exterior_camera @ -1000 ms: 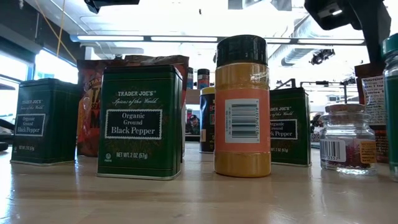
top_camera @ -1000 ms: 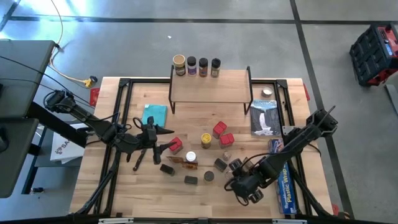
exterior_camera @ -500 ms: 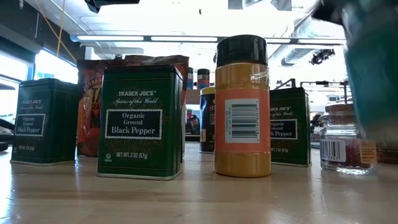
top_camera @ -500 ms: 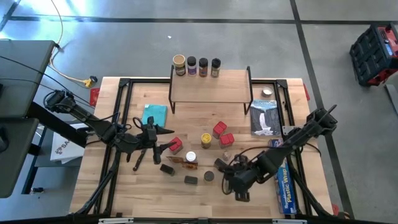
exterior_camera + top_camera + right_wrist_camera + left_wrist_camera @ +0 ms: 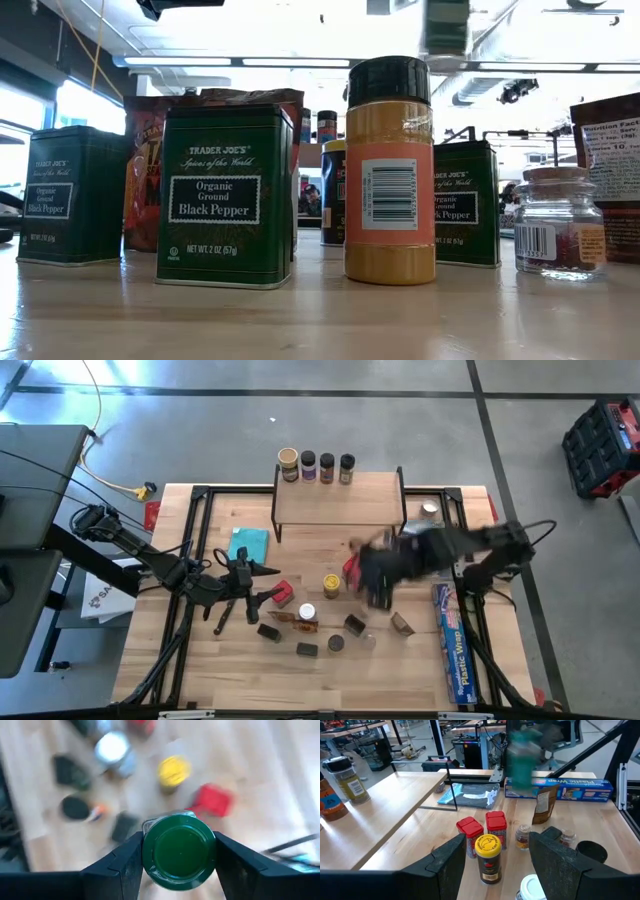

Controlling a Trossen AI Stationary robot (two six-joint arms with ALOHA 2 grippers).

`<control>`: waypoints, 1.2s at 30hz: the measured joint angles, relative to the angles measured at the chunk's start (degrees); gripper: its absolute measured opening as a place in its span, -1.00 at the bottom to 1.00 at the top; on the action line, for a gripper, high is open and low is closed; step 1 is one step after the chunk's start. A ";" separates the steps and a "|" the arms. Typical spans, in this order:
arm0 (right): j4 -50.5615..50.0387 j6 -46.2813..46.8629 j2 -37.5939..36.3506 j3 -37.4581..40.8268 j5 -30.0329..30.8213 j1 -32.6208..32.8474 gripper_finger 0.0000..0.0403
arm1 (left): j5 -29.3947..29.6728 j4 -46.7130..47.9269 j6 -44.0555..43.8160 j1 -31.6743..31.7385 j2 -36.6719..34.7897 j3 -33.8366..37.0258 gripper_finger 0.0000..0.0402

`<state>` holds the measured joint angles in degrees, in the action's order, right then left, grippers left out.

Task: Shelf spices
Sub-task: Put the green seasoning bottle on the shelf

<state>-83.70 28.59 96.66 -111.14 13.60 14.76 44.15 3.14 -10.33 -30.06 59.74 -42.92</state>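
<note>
The green-lidded spice jar [image 5: 180,852] is lid up and shelf space is open beside the jar row [image 5: 371,477]. My right gripper carries the spice jar there next until its base sits flat.
My right gripper [image 5: 178,862] is shut on a green-lidded spice jar [image 5: 178,851] and hangs blurred above the table's middle right [image 5: 375,575], in front of the shelf [image 5: 335,500]. The jar shows as a teal blur in the left wrist view [image 5: 522,760] and high in the low view [image 5: 445,25]. Several jars [image 5: 317,465] stand along the shelf's far edge. My left gripper [image 5: 268,584] stands open at the table's left middle, nothing between its fingers. Other spices stand loose on the table: red boxes [image 5: 352,568], a yellow-lidded jar [image 5: 331,582], dark tins [image 5: 268,631]. My right gripper pinches the jar between its two fingers [image 5: 125,865], one on each side of the jar's body just under the green lid [image 5: 150,870]. The fingers come from above, slanting steeply down. The jar is lifted clear of the table, its lid up.
A long blue plastic-wrap box [image 5: 452,645] lies along the right edge, a printed bag [image 5: 425,550] beside the shelf's right legs, a teal cloth [image 5: 249,543] at the left. A brown packet [image 5: 402,623] lies near the front. Green pepper tins [image 5: 225,195] and an orange jar [image 5: 388,170] stand near the low camera.
My right gripper has risen fast from the table's near right part and swung toward the far edge and the shelf, rolling as it went. The green-lidded jar, which stood on the table, is now lifted clear.
</note>
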 joint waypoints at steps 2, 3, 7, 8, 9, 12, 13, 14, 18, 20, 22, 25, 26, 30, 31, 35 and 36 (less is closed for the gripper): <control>-1.42 -4.95 -0.02 -3.28 0.03 -5.20 -0.03 | -0.01 -0.02 0.02 0.00 0.01 0.00 0.04; -1.89 -7.44 -0.04 -4.43 -0.20 -7.99 -0.03 | -0.02 0.00 0.07 0.00 0.00 0.00 0.04; -2.02 -17.79 -0.02 -7.58 -2.02 -19.58 -0.03 | -0.07 -0.01 1.54 0.00 -0.01 0.00 0.04; -1.94 -20.30 -0.03 -7.93 -2.70 -22.65 -0.03 | -0.08 0.00 1.89 0.00 0.01 0.00 0.04; -1.67 -22.61 -0.02 -8.10 -3.38 -25.60 -0.03 | -0.08 -0.02 2.15 0.03 -0.02 0.00 0.04; -0.44 -28.91 0.15 -8.10 -5.65 -34.28 -0.03 | 0.49 -0.02 3.63 0.08 -0.01 0.00 0.04; 0.21 -30.98 0.40 -8.10 -6.86 -36.89 -0.03 | 0.86 -0.01 4.39 0.16 -0.01 0.00 0.04; 1.05 -33.22 0.69 -8.10 -8.15 -39.54 -0.03 | 1.30 -0.05 5.13 0.36 0.00 0.00 0.04; 7.26 -40.10 2.97 -8.08 -14.50 -48.31 -0.03 | 1.85 -0.02 8.21 2.42 -0.02 0.00 0.04; 9.77 -42.96 4.50 -8.09 -17.79 -51.53 -0.03 | 1.85 -0.01 9.56 3.97 0.01 0.00 0.04; 10.59 -46.24 6.27 -8.10 -20.20 -54.04 -0.03 | 1.85 0.03 11.10 5.59 0.00 0.00 0.04; 10.42 -50.44 8.75 -8.08 -20.83 -56.79 -0.03 | 1.87 0.09 13.26 8.00 -0.02 0.00 0.04; 10.46 -51.47 9.46 -8.08 -20.87 -57.60 -0.03 | 1.89 0.09 13.87 8.77 -0.02 0.00 0.04; 10.40 -55.30 11.48 -8.08 -21.07 -59.71 -0.03 | 1.88 0.07 15.81 11.47 -0.01 0.00 0.04; 10.20 -56.17 11.82 -8.08 -21.03 -60.08 -0.03 | 1.88 0.06 16.02 12.11 -0.01 0.00 0.04; 9.86 -58.84 12.80 -8.08 -21.16 -60.69 -0.03 | 1.65 0.07 16.17 14.05 0.01 0.00 0.04; 10.19 -59.38 13.03 -8.08 -21.29 -60.70 -0.03 | 1.18 0.07 16.17 14.45 0.00 0.00 0.04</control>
<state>-73.50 -30.80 109.69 -119.22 -7.69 -45.93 45.33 3.20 5.85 -15.62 59.74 -42.92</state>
